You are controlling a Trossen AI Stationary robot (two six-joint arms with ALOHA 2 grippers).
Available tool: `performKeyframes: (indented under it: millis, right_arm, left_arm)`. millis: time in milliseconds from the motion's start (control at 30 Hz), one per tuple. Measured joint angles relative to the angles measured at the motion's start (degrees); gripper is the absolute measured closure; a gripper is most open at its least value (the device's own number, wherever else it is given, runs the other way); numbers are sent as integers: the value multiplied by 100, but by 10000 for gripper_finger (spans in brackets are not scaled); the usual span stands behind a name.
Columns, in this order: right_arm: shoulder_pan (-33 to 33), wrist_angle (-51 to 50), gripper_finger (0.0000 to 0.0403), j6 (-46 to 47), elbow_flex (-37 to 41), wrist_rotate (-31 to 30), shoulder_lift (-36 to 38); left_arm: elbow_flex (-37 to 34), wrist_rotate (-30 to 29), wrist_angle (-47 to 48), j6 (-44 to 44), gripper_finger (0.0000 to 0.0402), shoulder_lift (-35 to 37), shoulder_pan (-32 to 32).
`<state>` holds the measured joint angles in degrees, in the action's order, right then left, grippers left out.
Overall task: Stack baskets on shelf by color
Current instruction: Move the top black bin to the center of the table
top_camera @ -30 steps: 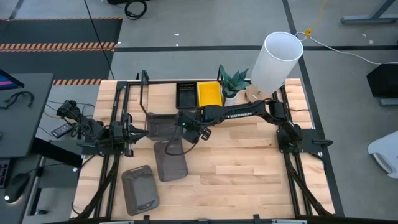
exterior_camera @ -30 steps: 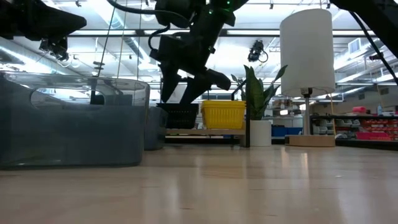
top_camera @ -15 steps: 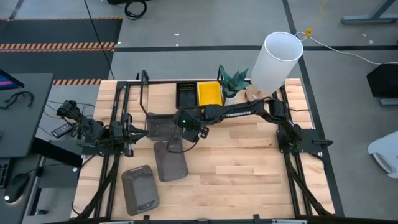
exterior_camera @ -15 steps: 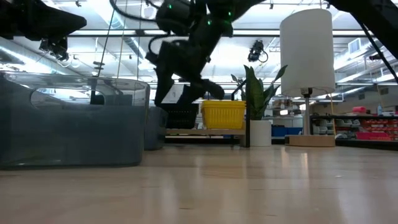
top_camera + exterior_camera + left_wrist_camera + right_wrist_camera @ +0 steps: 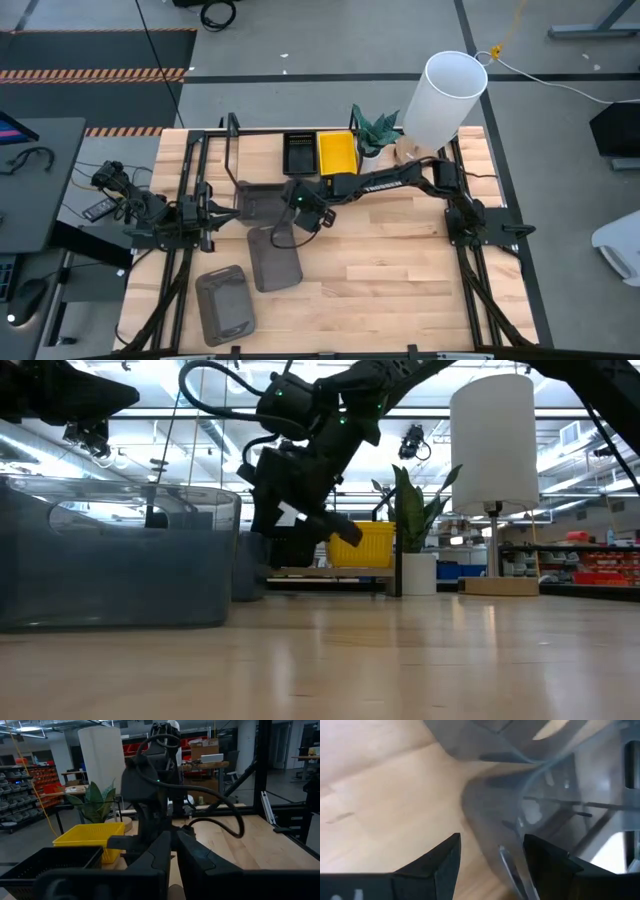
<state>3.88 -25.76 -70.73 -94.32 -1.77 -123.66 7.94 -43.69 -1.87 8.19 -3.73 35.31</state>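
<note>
The far grey basket's rim (image 5: 521, 814) is between my right gripper's open fingers, not gripped, and the wood ahead (image 5: 362, 226) is free, so I go on pulling until the basket is clear of its neighbour.
Three smoky-grey baskets lie at the table's left: one (image 5: 260, 202) by the shelf frame (image 5: 232, 150), one (image 5: 273, 258) nearer, one (image 5: 224, 305) at the near edge. A black basket (image 5: 299, 153) and a yellow basket (image 5: 337, 152) stand side by side on the shelf at the far edge. My right gripper (image 5: 298, 214) is open and slants down over a grey basket's corner (image 5: 520, 820), its fingers (image 5: 437, 862) on either side of the rim; whether they touch it I cannot tell. My left gripper (image 5: 172, 847) waits shut at the table's left edge.
A white lamp (image 5: 442, 98) and a potted plant (image 5: 377, 130) stand at the far edge, right of the yellow basket. Bare wooden tabletop (image 5: 400, 260) spreads over the middle and right. Black frame rods (image 5: 195, 170) run along the left side.
My right gripper has come down and a little toward the table's left edge, tipping steeper, until it stands close over the grey baskets. Its fingers have stayed open. The baskets have not moved.
</note>
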Motion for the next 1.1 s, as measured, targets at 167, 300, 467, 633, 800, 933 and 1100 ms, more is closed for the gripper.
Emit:
performKeyframes:
  millis: [167,300,467,633,800,933,1100]
  right_arm:
    - [-138,-484,184,434,-22,-160,2]
    - [-256,-856,184,741,-20,-501,2]
    - [-291,-1467,184,1233,-20,-797,27]
    - [-340,-2149,190,1871,-20,-786,224]
    - [-440,-3018,198,2677,-18,-579,500]
    - [-605,-3807,203,3328,-18,-260,675]
    - [-796,-4714,208,4175,-18,522,864]
  left_arm:
    - [0,-1,0,1,373,0,0]
    - [0,1,0,0,372,-2,0]
    - [0,1,0,0,364,0,2]
    - [0,0,-3,1,365,0,1]
    - [0,1,1,1,373,-2,1]
    - [0,-1,1,0,371,-2,0]
    - [0,1,0,1,363,-1,2]
